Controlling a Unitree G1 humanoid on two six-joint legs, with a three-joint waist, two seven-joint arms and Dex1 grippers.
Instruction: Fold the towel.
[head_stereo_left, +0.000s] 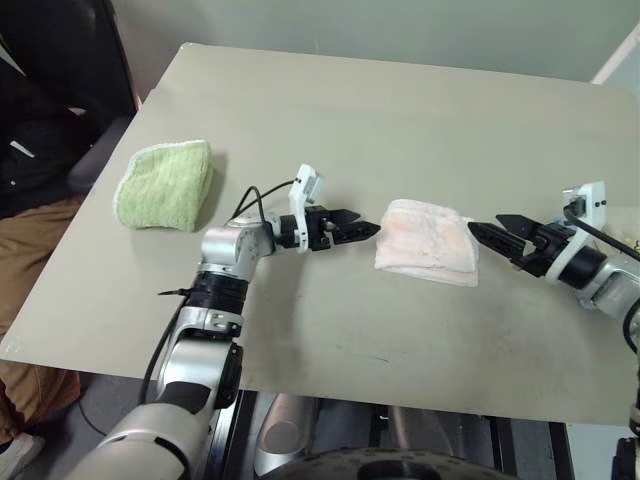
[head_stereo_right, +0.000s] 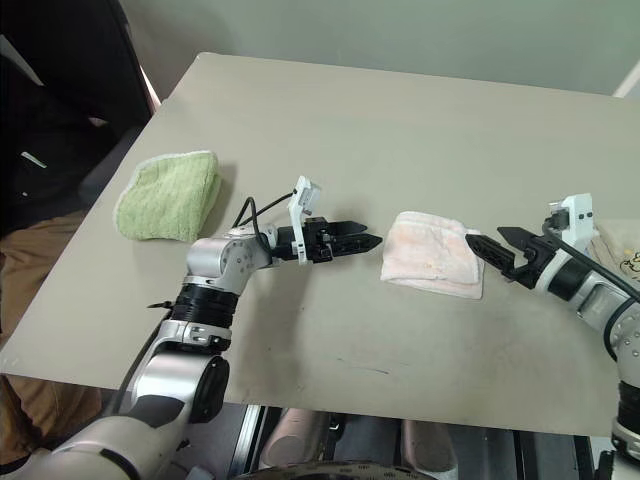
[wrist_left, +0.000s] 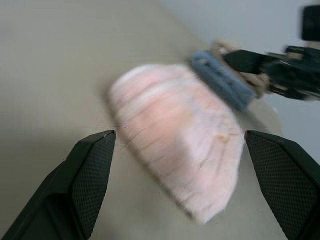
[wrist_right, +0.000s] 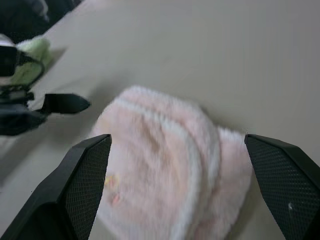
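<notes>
I will lift the pale pink towel (head_stereo_left: 425, 238) by one edge; its loose end should droop while the packet stays folded, because its layers (head_stereo_left: 432, 274) lie tightly stacked.
The pale pink towel (head_stereo_left: 428, 243) lies folded into a small thick packet on the table, between my two grippers. My left gripper (head_stereo_left: 366, 229) hovers just off its left side, pointing at it, fingers open and empty. On the other side my right gripper (head_stereo_left: 490, 230) points at the packet's right end, also open with nothing in it. Both wrist views look along spread fingers at the pink towel (wrist_left: 180, 145), which shows white hemmed edges (wrist_right: 165, 165). Neither gripper touches the cloth.
A folded light green towel (head_stereo_left: 165, 184) rests at the table's left. A blue and beige cloth (wrist_left: 223, 80) lies beyond the pink one, near the right edge. A seated person (head_stereo_left: 35, 140) is at the far left. The beige table (head_stereo_left: 400, 110) stretches bare behind.
</notes>
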